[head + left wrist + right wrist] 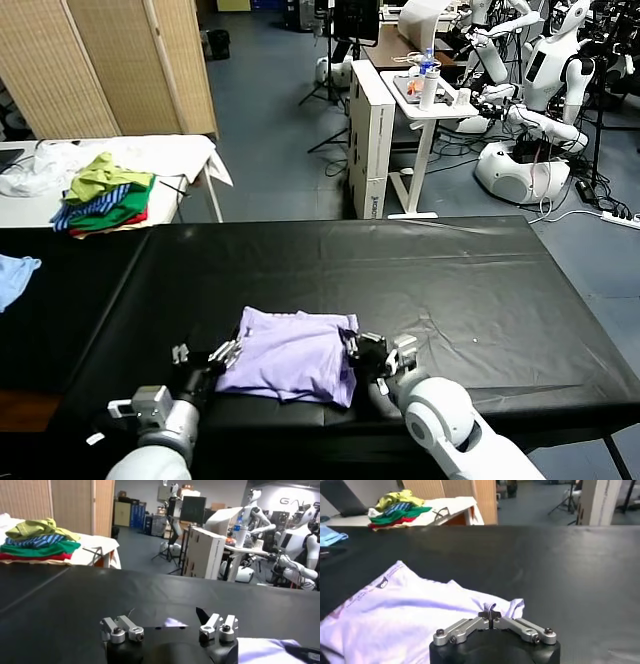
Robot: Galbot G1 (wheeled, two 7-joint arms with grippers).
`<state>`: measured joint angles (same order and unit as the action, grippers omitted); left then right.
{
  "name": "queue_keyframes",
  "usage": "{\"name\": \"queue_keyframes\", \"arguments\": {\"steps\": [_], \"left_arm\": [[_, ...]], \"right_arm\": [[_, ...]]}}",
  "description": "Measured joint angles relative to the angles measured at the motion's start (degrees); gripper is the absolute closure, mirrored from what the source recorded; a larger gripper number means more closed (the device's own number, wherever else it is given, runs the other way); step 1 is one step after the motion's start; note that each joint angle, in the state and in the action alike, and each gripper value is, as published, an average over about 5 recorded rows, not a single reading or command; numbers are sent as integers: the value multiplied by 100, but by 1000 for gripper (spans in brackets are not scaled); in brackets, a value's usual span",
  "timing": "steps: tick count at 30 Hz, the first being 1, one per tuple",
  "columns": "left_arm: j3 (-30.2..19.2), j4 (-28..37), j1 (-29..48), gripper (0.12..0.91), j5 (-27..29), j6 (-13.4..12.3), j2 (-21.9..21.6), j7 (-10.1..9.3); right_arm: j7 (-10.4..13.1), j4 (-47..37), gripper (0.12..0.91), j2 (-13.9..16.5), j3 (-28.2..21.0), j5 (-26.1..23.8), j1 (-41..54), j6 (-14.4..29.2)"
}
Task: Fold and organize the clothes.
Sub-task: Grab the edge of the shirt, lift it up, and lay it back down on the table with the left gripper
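The lavender T-shirt's point(293, 350) left edge will come up and turn over toward the right when my left gripper lifts it, because the T-shirt point(290, 372) is soft cloth that bends easily.
The clothes, a pale lavender T-shirt point(295, 358), lie folded near the front edge of the black table point(400, 270). My right gripper point(360, 352) is at the shirt's right edge. In the right wrist view this gripper point(490, 620) is shut, pinching a small fold of the shirt point(410, 615) between its tips. My left gripper point(205, 356) sits just left of the shirt, low over the table. Seen from the left wrist, it point(170, 626) stands open with nothing between its fingers, and the shirt point(265, 650) lies off to one side.
A green, striped and red heap of garments point(105, 195) lies on a white table at the back left. A light blue garment point(15, 275) lies at the far left. Behind the table stand a white desk point(425, 100) and white robots point(540, 90).
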<state>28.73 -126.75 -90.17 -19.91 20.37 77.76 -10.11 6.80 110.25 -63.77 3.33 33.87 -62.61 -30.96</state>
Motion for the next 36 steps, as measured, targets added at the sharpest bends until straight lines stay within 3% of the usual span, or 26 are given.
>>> {"name": "queue_keyframes", "arguments": {"steps": [3,10,13,20,36], "left_arm": [[55,68,16,123,25,-72,3,161],[191,380,149,123,-11,-482,74,577],[236,570,212,123,-125,-619,162,671],[240,1009,255,123,-208,-841,466,795],[303,1398,188,123,-550,-1001,683,1004]], "right_arm": [[-102,44,707,3,81,-9,-33,83],[-188,554,263,349,492,300,-257,148],[-175,789,148,572,742,481,-384,185],[-164,1054,119,866,1138,595,-600,238],[-166,1111,118,955,1288,588,-690,237]]}}
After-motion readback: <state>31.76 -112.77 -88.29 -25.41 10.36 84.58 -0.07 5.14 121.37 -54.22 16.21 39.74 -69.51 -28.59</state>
